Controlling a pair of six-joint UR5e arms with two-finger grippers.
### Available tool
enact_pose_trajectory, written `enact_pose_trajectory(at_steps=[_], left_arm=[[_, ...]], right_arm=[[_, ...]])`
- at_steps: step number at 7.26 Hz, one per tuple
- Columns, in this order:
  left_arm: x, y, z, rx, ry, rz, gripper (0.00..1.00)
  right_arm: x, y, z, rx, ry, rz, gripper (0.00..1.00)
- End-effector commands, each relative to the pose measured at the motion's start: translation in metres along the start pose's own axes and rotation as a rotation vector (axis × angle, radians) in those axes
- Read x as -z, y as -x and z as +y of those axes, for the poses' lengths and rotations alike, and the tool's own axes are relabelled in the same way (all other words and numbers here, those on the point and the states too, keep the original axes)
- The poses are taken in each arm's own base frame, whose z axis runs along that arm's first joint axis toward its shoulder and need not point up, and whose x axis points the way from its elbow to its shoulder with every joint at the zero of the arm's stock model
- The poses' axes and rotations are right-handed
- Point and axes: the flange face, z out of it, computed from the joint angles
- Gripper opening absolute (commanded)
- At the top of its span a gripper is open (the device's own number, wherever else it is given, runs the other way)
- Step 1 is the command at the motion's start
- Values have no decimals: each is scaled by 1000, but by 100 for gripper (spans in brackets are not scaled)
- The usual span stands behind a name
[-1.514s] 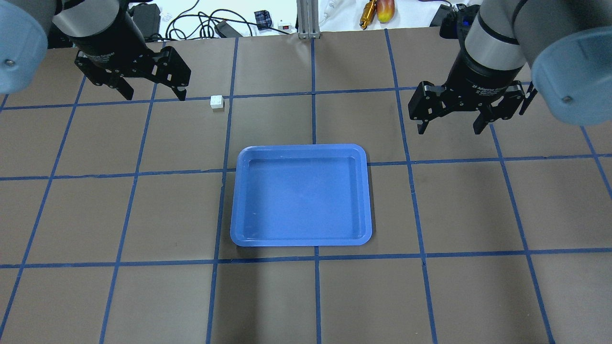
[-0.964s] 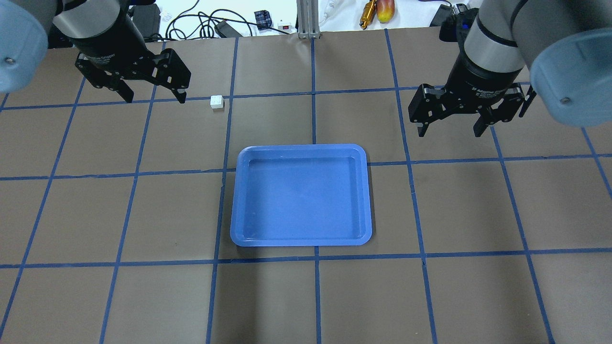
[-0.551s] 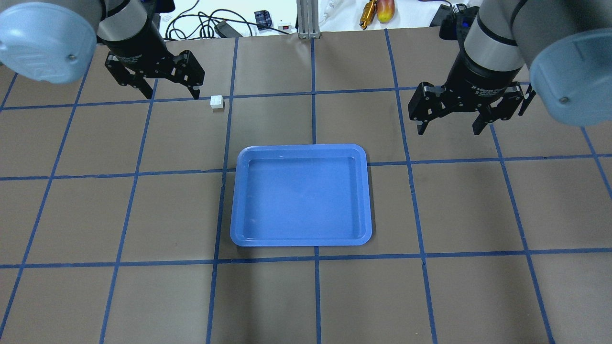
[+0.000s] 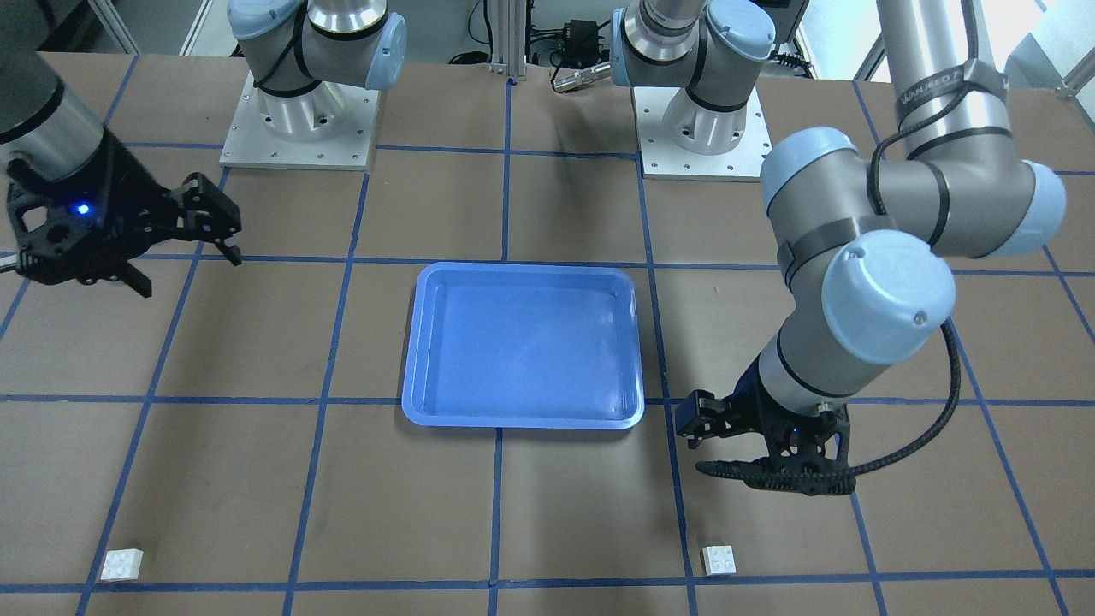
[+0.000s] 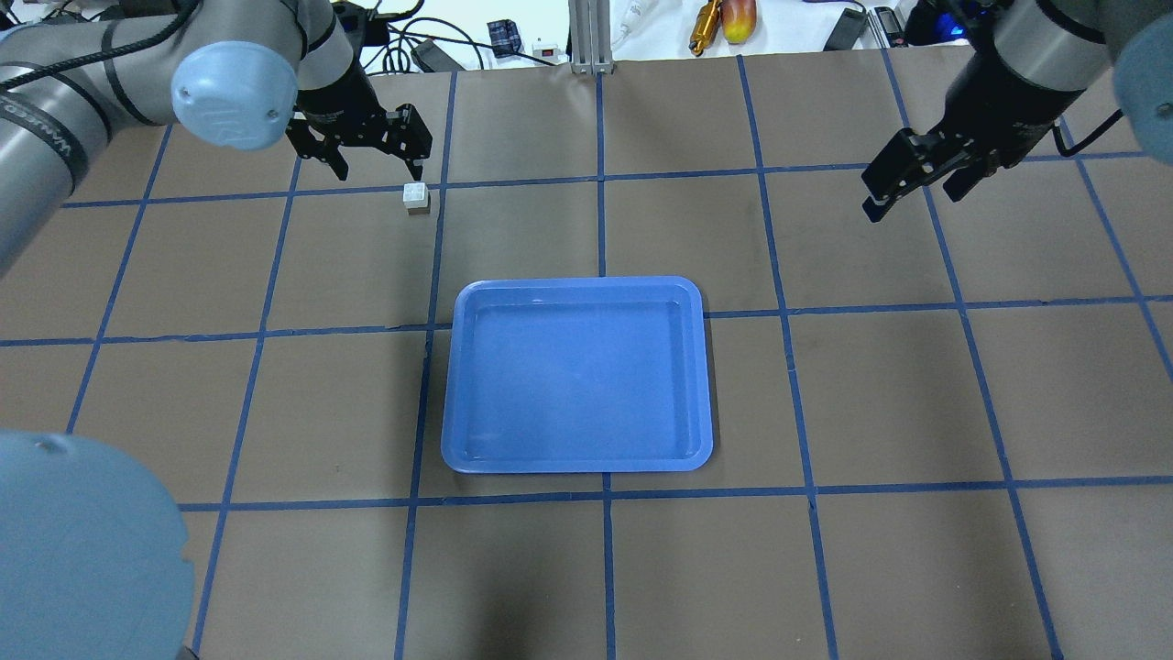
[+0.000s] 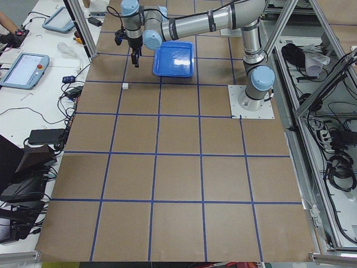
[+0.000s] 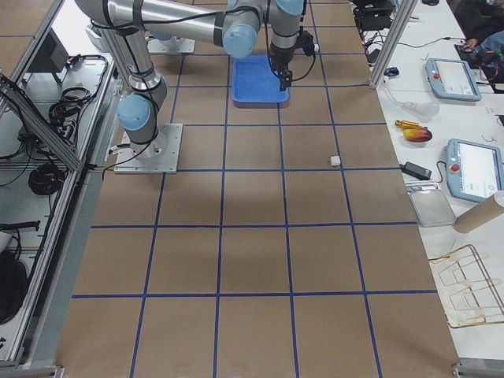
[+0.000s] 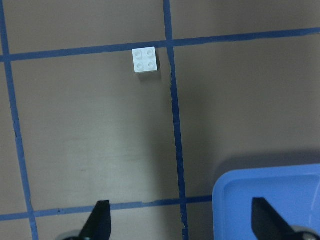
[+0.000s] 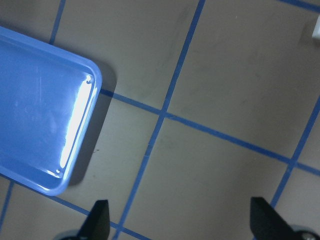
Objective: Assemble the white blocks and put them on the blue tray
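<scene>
The white block's sides [image 8: 145, 60] are square to the left gripper's open fingers, so the left gripper should keep going down toward the tape crossing [image 4: 692, 582] and close around the block.
One white block [image 5: 416, 196] lies on the table left of the blue tray [image 5: 577, 376], near a tape crossing; it also shows in the front view [image 4: 719, 559] and the left wrist view [image 8: 145, 60]. My left gripper [image 5: 378, 170] is open and empty, hovering high above the table, still well short of this block. The second white block [image 4: 121, 564] lies far out on my right side; the overhead view hides it behind my right arm. My right gripper [image 4: 186, 272] is open and empty, above the table between the tray [image 4: 523, 342] and that block.
The table is brown paper with a blue tape grid. The two arm bases [image 4: 299, 120] [image 4: 701, 128] stand at the robot's edge. Cables and small tools [image 5: 724, 23] lie beyond the far edge. The tray's corner [image 9: 35, 110] shows in the right wrist view.
My left arm has swung right and down, bringing its open gripper nearer the white block, still well above it. My right gripper has moved right and farther out and has turned. The block and tray have not moved.
</scene>
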Motion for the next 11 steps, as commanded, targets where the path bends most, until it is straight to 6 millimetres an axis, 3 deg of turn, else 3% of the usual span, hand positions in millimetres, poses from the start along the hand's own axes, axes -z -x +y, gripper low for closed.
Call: enact_pose_trajectory(at_steps=[1, 2, 4, 5, 6, 8, 9, 10, 11], left_arm=[[-55, 3, -24, -1, -15, -7, 100], [-76, 5, -38, 12, -55, -12, 100], [-117, 8, -52, 103, -13, -9, 100], [-130, 9, -60, 117, -7, -9, 100], [-134, 10, -65, 73, -10, -9, 100], [-138, 14, -71, 1, -15, -13, 95], [-139, 17, -81, -10, -33, -15, 94], [-152, 19, -84, -6, -23, -14, 93], [-151, 21, -87, -6, -30, -15, 84]], right_arm=[[-21, -94, -3, 352, -37, -7, 100], [-27, -119, -7, 458, -51, -23, 100], [-64, -186, -4, 634, -135, -105, 100], [-80, -208, -7, 689, -141, -121, 100], [-95, -213, -5, 688, -125, -142, 100], [-100, -221, -12, 697, -138, -138, 100], [-108, -233, -19, 758, -155, -75, 100], [-129, -246, -25, 912, -169, -44, 99], [-143, -256, -34, 998, -203, -44, 98]])
